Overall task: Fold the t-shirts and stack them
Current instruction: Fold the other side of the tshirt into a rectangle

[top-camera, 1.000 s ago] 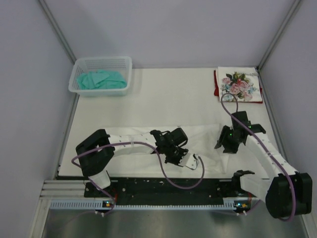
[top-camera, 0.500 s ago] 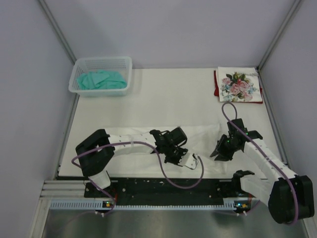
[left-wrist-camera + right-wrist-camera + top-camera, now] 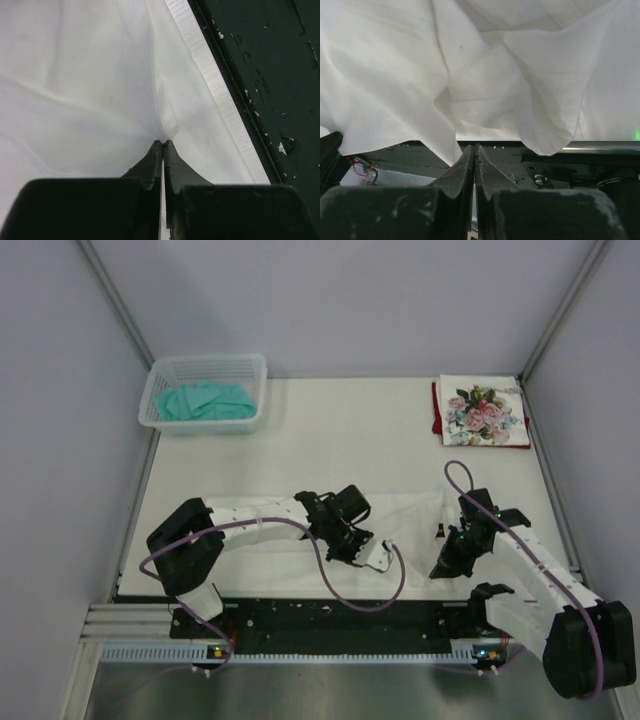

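Observation:
The white t-shirt is lying crosswise along the front edge (image 3: 285, 585). Next, my right gripper grabs the end with the black tag (image 3: 440, 529) and swings it toward the back.
The large white t-shirt (image 3: 405, 518) lies spread across the near part of the table; its print does not show. My left gripper (image 3: 360, 548) is at the shirt's near edge. In the left wrist view the gripper (image 3: 163, 142) is shut and pinches a tented fold of the white cloth (image 3: 90, 75). My right gripper (image 3: 440, 565) is near the shirt's right end by the table's front edge. In the right wrist view it (image 3: 474, 146) is shut. The rumpled cloth (image 3: 495, 75) has a flap beside the left finger, with no cloth seen between the tips. The folded rose-print shirt (image 3: 483, 412) lies on the dark red one (image 3: 437, 418) at the back right.
A pale mesh basket (image 3: 205, 360) holding teal cloth (image 3: 205, 400) stands at the back left. The black base rail (image 3: 300, 615) runs along the table's front edge, right beside both grippers. Grey walls close in the left, right and back sides.
My right gripper has moved toward the table's front edge, down beside the shirt's right end. My left gripper has shifted slightly back and left with the cloth in it.

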You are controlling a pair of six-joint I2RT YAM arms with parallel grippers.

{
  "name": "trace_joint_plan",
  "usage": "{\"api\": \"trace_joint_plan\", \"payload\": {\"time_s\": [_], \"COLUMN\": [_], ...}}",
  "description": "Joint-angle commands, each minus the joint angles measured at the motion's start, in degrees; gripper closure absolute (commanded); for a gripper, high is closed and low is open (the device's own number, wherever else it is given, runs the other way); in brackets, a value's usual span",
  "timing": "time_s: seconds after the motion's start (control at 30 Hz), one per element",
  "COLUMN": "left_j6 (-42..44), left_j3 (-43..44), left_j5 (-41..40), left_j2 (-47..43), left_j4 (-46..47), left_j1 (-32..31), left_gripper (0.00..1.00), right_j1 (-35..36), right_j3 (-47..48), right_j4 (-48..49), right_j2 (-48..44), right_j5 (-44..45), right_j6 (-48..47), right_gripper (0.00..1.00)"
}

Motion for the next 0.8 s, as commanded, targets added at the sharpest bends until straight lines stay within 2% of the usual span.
{"api": "trace_joint_plan", "payload": {"time_s": [0.0,0.13,0.3,0.4,0.57,0.63,0.67,0.77], "left_j6": [1.59,2.03,1.94,1.77,1.59,1.5,1.5,1.41], "left_j3": [2.53,2.18,2.36,2.71,2.71,2.53,2.36,1.83], "left_j5": [5.59,6.66,5.07,5.16,5.07,4.89,4.81,4.46], "left_j2": [-0.6,-0.17,0.54,0.63,0.71,0.72,0.63,0.19], "left_j4": [-2.55,-2.73,-2.55,-2.38,-2.38,-2.38,-2.38,-1.94], "left_j1": [0.0,-0.08,0.0,-0.08,-0.08,-0.08,-0.08,0.09], "left_gripper": [1.0,1.0,1.0,1.0,1.0,1.0,1.0,1.0], "right_j1": [0.55,0.55,0.73,2.74,10.12,10.66,10.66,10.57], "right_j3": [1.2,1.73,1.2,1.12,-2.05,-2.93,-3.1,-2.58], "right_j4": [-2.68,-2.68,-2.15,-0.14,7.68,8.92,9.27,9.1], "right_j2": [1.49,-0.79,-4.74,-5.98,-2.57,-0.81,-0.27,0.0], "right_j5": [2.4,2.31,-1.81,-2.52,-4.11,-3.58,-3.14,-1.91], "right_j6": [-2.23,-0.65,2.51,4.44,9.02,9.02,8.94,8.85], "right_gripper": [1.0,1.0,0.7,0.59,0.55,0.56,0.62,0.93]}}
